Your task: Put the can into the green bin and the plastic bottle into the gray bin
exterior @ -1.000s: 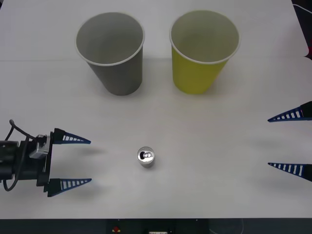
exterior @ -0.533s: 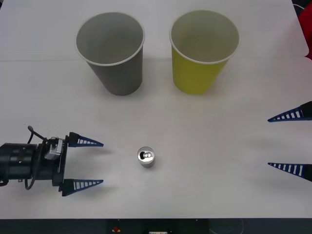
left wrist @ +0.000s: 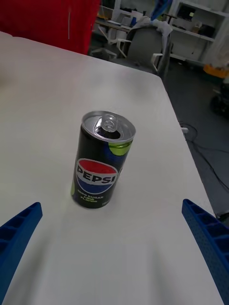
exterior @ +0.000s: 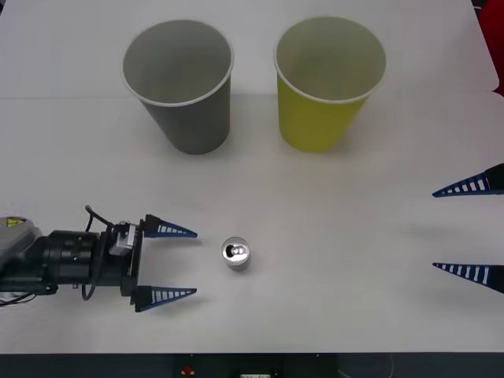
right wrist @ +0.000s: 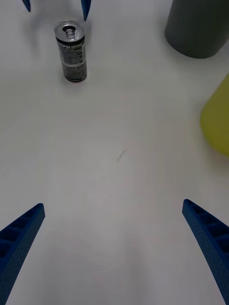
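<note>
I expect the can (exterior: 235,253) to end up out of sight below the green bin's rim when I lower it in, because the green bin's near side (exterior: 316,123) is much taller than the can.
A small black can (exterior: 235,253) with a silver pull-tab top stands upright near the table's front middle; it also shows as the can (left wrist: 102,161) and the can (right wrist: 71,51). My left gripper (exterior: 181,263) is open just left of it, fingers pointing at the can, a short gap away. The gray bin (exterior: 183,85) stands at the back left and the yellow bin (exterior: 326,83) at the back right. My right gripper (exterior: 471,230) waits open at the right edge. The plastic bottle is out of view.
The white table (exterior: 331,213) has free room between the can and the bins. Its front edge lies close below the can. Beyond the table's far side in the left wrist view are chairs (left wrist: 143,43) and a red cloth (left wrist: 52,21).
My left gripper has moved steadily right toward the can, staying open. The can, both bins and the right gripper have not moved.
</note>
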